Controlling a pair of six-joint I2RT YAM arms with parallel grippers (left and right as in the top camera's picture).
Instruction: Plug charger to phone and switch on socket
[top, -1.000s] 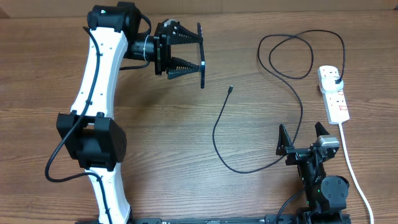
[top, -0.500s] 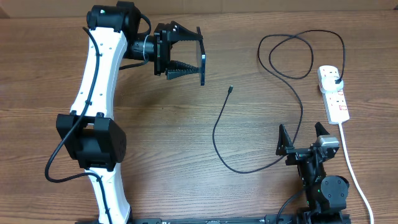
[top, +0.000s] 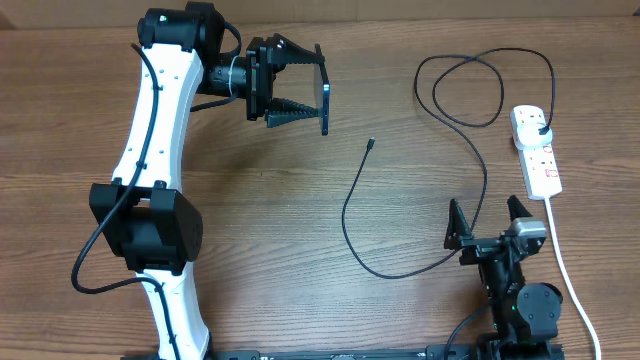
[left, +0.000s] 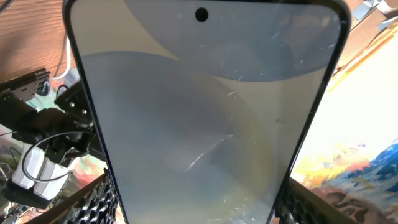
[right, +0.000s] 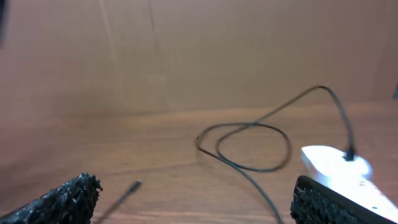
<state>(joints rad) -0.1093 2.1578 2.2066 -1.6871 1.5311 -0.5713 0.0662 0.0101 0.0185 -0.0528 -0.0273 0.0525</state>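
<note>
The robot's left gripper is holding the phone on edge (top: 323, 88) with the phone's screen toward the wrist, so next the right gripper grabs the phone by its near edge (top: 325, 127) and turns it before plugging.
My left gripper (top: 300, 88) is shut on the phone (top: 325, 88) and holds it on edge above the table at the upper middle. In the left wrist view the phone's pale screen (left: 205, 112) fills the frame between the fingers. The charger (top: 470, 150) is a thin black cable; its small tip (top: 371, 143) lies free on the table right of the phone, and its black plug (top: 541, 130) sits in the socket (top: 536, 150), a white power strip at the right. My right gripper (top: 488, 222) is open and empty at the lower right, near the cable's low loop.
The strip's thick white cord (top: 568, 270) runs down the right side past the right arm. The cable loops (right: 249, 146) and the strip (right: 339, 168) show ahead in the right wrist view. The left arm's white body (top: 150, 180) spans the left side.
The left gripper has turned the phone slightly, so its face shows a little more. The right arm has not moved.
</note>
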